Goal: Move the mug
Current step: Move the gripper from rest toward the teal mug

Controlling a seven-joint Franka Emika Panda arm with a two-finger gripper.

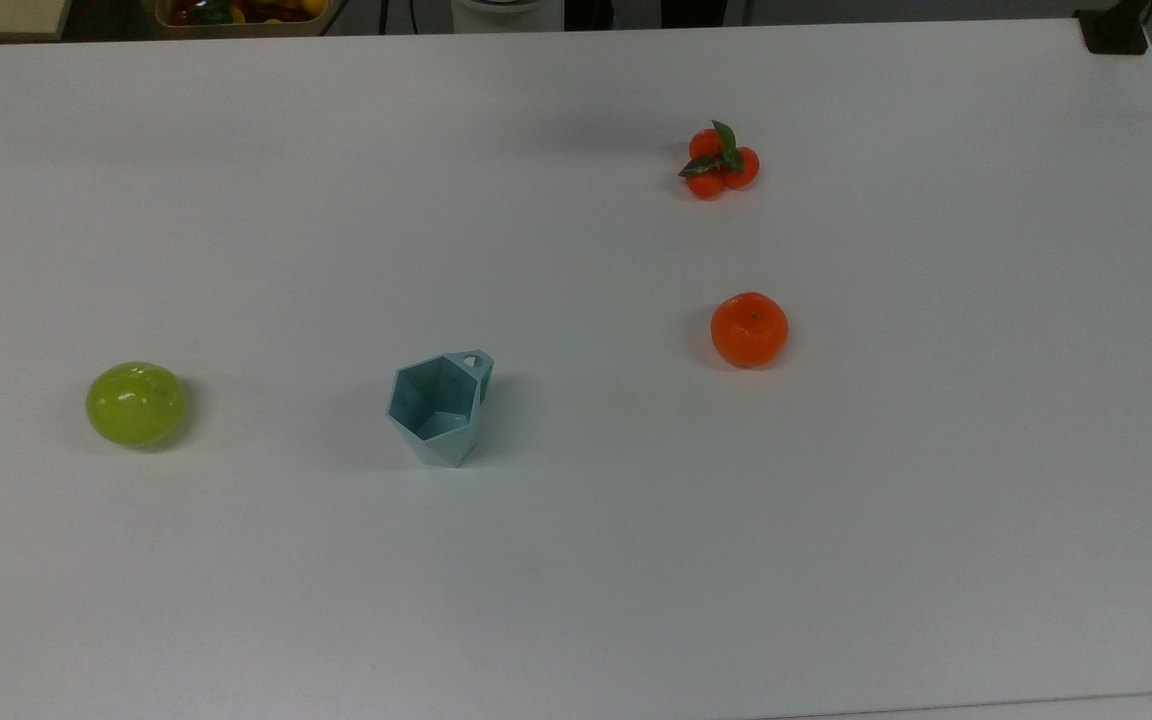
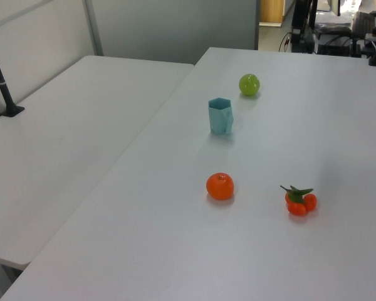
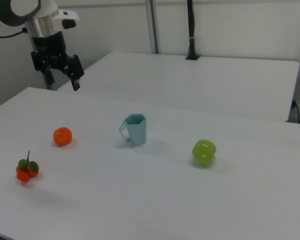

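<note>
The mug [image 2: 220, 117] will tip with its rim leaning away from my gripper when I lift it, because the looped handle [image 2: 230, 118] sticks out from one side.
The mug [image 1: 438, 407] is a small pale teal cup with faceted sides. It stands upright near the middle of the white table [image 1: 576, 560], its looped handle toward the top view's upper right. The left view has the mug [image 2: 220, 116] beyond the orange, and the right view has the mug [image 3: 135, 129] at centre. My gripper [image 3: 63, 82] hangs high over the table's far left corner in the right view, well away from the mug. Its two black fingers are spread apart and hold nothing.
A green apple [image 1: 136, 403] lies at the top view's left of the mug. An orange [image 1: 749, 329] sits to the right, with a cluster of small tomatoes with leaves [image 1: 719, 161] behind it. A second white table [image 3: 200, 80] adjoins.
</note>
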